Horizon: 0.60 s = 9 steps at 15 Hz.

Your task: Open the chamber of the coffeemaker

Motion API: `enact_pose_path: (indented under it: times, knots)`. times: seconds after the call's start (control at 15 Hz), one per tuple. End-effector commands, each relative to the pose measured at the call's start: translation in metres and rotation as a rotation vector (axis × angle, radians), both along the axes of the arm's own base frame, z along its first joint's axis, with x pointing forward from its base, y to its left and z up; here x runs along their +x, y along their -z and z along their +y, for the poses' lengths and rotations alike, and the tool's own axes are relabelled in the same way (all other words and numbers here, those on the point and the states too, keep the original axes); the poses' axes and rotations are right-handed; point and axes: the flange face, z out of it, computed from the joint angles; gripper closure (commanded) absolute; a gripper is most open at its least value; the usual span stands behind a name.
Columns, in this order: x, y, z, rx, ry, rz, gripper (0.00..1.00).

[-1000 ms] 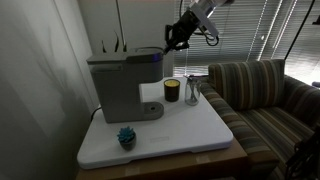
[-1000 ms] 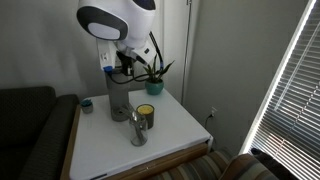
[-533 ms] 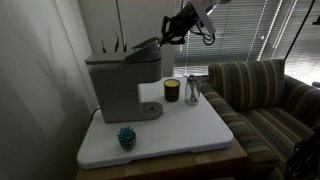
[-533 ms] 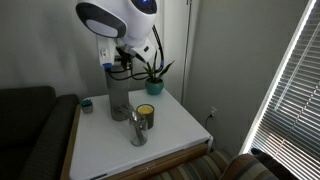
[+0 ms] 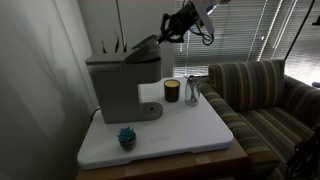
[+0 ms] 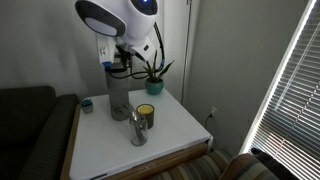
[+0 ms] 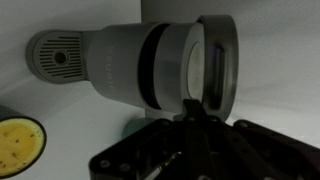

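Observation:
The robot's gripper should back off first, then come back and push the lid's raised edge (image 5: 155, 40) farther back, because the lid is only partway up and has the gripper at the end of its rim (image 7: 214, 106).
The grey boxy coffeemaker (image 5: 125, 85) stands at the back left of the white tabletop, and in an exterior view (image 6: 118, 92) it sits under the arm. Its chamber lid (image 5: 143, 48) is tilted up at the front. My gripper (image 5: 166, 30) is at the lid's raised front edge with its fingers together on it. In the wrist view the gripper (image 7: 195, 112) meets the lid's rim (image 7: 216, 62), with the coffeemaker's body (image 7: 120, 65) and round drip base (image 7: 58, 58) below.
A dark cup with yellow contents (image 5: 171, 90) (image 6: 146, 114) (image 7: 18, 142) and a shiny metal item (image 5: 192, 92) (image 6: 138, 130) stand beside the machine. A small teal item (image 5: 126, 136) is near the table's front. A potted plant (image 6: 154, 80) stands behind. A striped sofa (image 5: 262, 95) adjoins the table.
My gripper has risen and moved back, and the chamber lid's front edge has lifted from flat to tilted up. Little has moved in the last half second.

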Motion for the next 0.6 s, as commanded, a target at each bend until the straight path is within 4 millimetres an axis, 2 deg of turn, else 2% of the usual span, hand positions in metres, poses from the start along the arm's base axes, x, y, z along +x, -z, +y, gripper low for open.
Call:
enact_pose_path:
  times: [0.0,0.53]
  knots:
    - [-0.005,-0.025,0.0,0.053,-0.005,-0.059,1.0]
    - [-0.007,-0.055,0.004,0.086,-0.012,-0.114,1.0]
